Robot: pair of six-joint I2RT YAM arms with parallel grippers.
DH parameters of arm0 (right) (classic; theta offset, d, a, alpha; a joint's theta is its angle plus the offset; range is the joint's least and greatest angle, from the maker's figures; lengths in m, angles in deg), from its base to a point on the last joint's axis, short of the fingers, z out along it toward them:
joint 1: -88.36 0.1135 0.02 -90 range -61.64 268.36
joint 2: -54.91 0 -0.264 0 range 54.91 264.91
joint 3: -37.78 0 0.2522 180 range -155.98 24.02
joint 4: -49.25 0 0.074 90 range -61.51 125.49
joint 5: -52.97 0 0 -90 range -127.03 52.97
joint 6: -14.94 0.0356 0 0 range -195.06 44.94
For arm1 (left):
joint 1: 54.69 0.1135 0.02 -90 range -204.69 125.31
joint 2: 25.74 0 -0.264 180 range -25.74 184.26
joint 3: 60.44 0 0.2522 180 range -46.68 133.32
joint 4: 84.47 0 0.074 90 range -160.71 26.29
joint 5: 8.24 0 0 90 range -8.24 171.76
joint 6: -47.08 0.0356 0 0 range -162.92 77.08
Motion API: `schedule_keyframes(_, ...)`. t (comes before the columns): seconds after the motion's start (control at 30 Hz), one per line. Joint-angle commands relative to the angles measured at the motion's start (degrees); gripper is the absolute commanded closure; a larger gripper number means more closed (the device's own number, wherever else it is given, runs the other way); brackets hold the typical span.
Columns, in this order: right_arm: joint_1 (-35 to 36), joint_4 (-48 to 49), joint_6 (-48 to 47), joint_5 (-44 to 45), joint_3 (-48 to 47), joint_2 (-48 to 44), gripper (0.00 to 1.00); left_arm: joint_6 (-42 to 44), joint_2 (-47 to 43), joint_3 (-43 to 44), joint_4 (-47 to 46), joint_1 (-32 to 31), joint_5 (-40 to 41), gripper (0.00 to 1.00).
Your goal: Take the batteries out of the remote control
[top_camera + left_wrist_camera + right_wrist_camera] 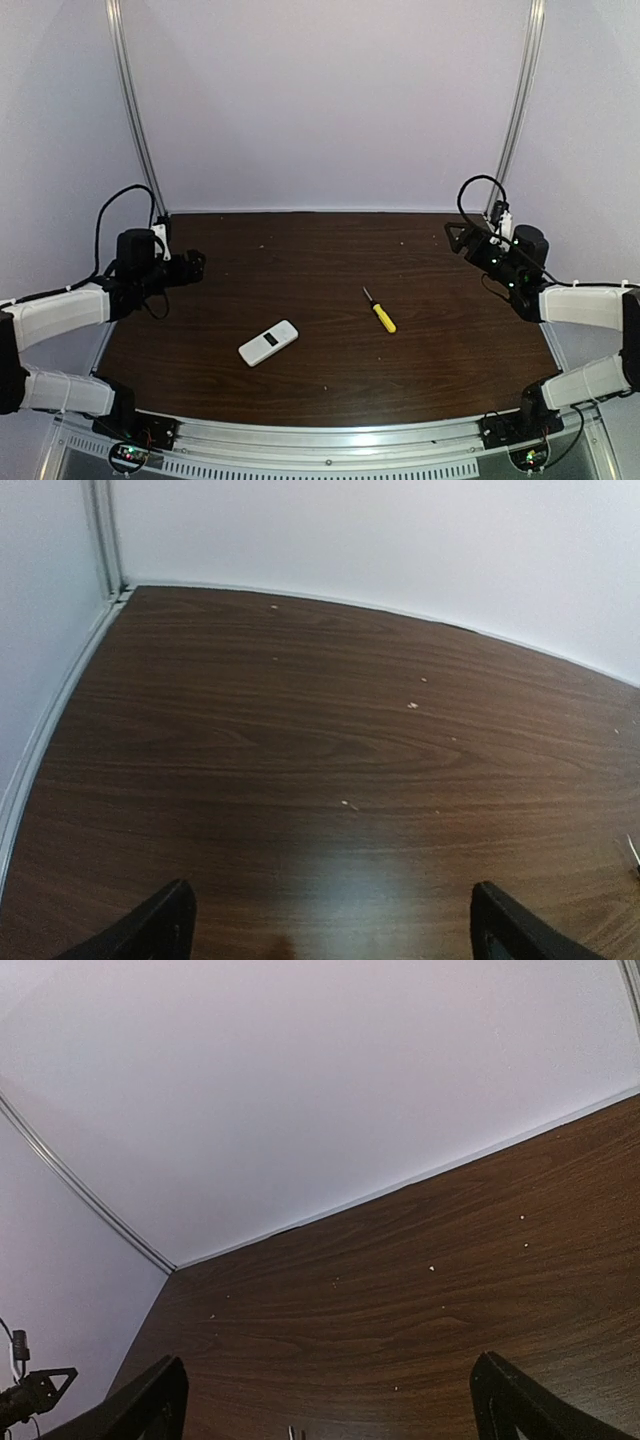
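Note:
My left gripper keeps moving closer to the white remote control (268, 342), which lies clear of the screwdriver with its near end (250, 354) open to the gripper, until my fingers straddle that end.
The white remote control (268, 343) lies flat on the dark wooden table (320, 250), left of centre near the front, its small dark window facing up. No batteries show; they are hidden or out of view. My left gripper (196, 265) hovers at the table's left edge, open and empty, its fingertips (160, 930) wide apart over bare wood. My right gripper (460, 238) hovers at the back right, open and empty, its fingertips (500, 1400) wide apart. The remote is in neither wrist view.
A yellow-handled screwdriver (380, 311) lies right of centre, tip pointing to the back; its metal tip shows at the bottom edge of the right wrist view (291, 1432). White walls and metal frame posts (135, 110) enclose the table. Small crumbs (412, 705) dot the wood.

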Motion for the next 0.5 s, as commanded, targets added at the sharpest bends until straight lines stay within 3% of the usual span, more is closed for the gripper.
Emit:
schedule_keyframes(0.0,0.75,-3.93,0.77,-3.26,-0.92,0.56,0.0,4.42,-0.07,0.22,-2.99,-4.47,-3.52,0.03)
schedule_keyframes(0.47,11.71,-16.32,-2.27,0.22,-0.27,-7.86,0.0,5.68,-4.28,-5.1,-2.98,-18.23,-6.5,0.03)
